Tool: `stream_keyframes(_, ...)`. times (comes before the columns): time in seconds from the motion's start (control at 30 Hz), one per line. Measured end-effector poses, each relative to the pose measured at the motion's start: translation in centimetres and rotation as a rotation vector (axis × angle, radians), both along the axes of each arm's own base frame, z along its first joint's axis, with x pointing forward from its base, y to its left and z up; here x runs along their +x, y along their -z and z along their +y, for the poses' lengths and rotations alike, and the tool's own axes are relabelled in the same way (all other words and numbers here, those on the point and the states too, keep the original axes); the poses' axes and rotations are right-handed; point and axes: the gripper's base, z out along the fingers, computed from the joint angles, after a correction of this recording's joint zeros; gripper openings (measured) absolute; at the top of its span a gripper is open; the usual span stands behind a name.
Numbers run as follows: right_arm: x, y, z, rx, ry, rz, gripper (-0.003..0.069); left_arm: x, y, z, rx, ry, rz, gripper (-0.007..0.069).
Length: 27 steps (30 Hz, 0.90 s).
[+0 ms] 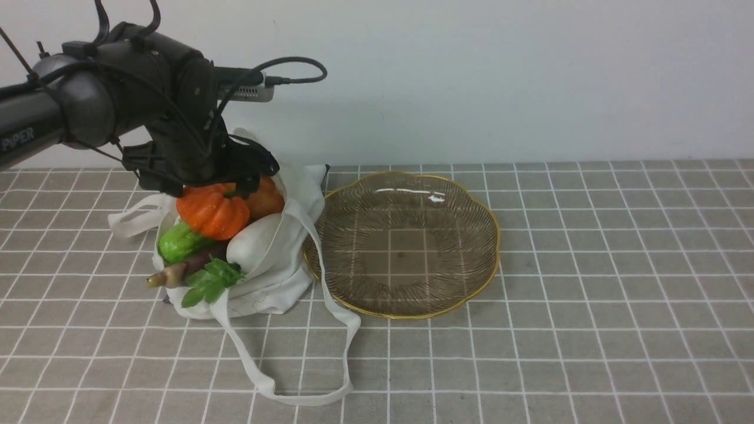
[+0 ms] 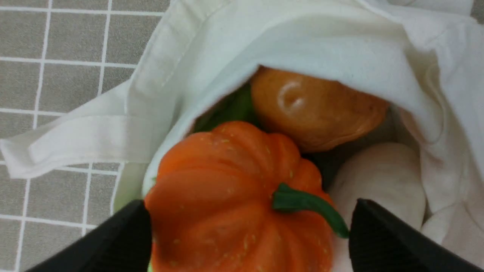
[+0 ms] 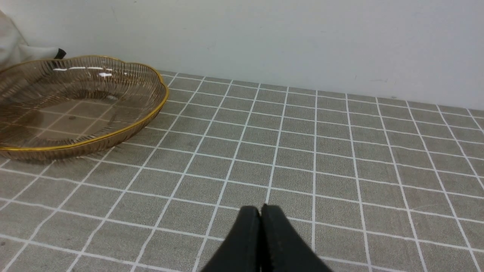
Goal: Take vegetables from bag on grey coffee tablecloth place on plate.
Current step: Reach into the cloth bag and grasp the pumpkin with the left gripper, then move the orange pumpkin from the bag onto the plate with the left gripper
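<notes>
The green gourd's rounded end (image 1: 178,243) sticks out from under the pumpkin (image 1: 212,212), so I should expect to find the gourd's long body hidden there when I lift the pumpkin.
The off-white bag (image 1: 277,277) lies open on the grid tablecloth (image 1: 589,294), left of the plate (image 1: 493,247). In its mouth are the orange pumpkin (image 1: 212,213), the tan-orange potato (image 1: 266,199), the green gourd (image 1: 177,242), the purple-brown root (image 1: 177,272) and the leafy sprig (image 1: 211,282). My left gripper (image 1: 221,189) is open right above the pumpkin. In the left wrist view it (image 2: 249,202) straddles the pumpkin (image 2: 227,196), with the potato (image 2: 314,109) beyond under the bag's cloth (image 2: 302,37). My right gripper (image 3: 261,207) is shut and empty, low over the cloth.
The bag's long strap (image 1: 294,396) loops toward the front edge and one strap rests by the plate's rim. A smooth white rounded shape (image 1: 259,237) sits in the bag beside the pumpkin. The plate (image 3: 163,94) holds nothing. A white wall stands behind.
</notes>
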Motion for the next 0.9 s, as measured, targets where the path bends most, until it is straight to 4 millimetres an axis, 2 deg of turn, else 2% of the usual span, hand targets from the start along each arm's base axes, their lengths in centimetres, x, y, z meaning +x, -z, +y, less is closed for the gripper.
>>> stream_keyframes(0.17, 0.0, 0.0, 0.0, 0.0, 0.0, 0.0, -0.0015, 0.1, 0.2, -0.1, -0.002, -0.001, 0.001, 0.0521)
stream_keyframes(0.33, 0.0, 0.0, 0.0, 0.0, 0.0, 0.0, -0.0015, 0.2, -0.1, -0.2, -0.003, 0.001, -0.007, 0.0347)
stream_keyframes(0.63, 0.0, 0.0, 0.0, 0.0, 0.0, 0.0, -0.0015, 0.1, -0.4, -0.2, -0.004, 0.001, -0.006, 0.0349)
stream_keyframes(0.77, 0.0, 0.0, 0.0, 0.0, 0.0, 0.0, -0.0015, -0.7, -1.2, 0.0, -0.022, -0.016, 0.009, 0.0348)
stream_keyframes(0.9, 0.0, 0.0, 0.0, 0.0, 0.0, 0.0, -0.0015, -1.4, -3.0, 0.3, -0.087, -0.051, -0.007, 0.0348)
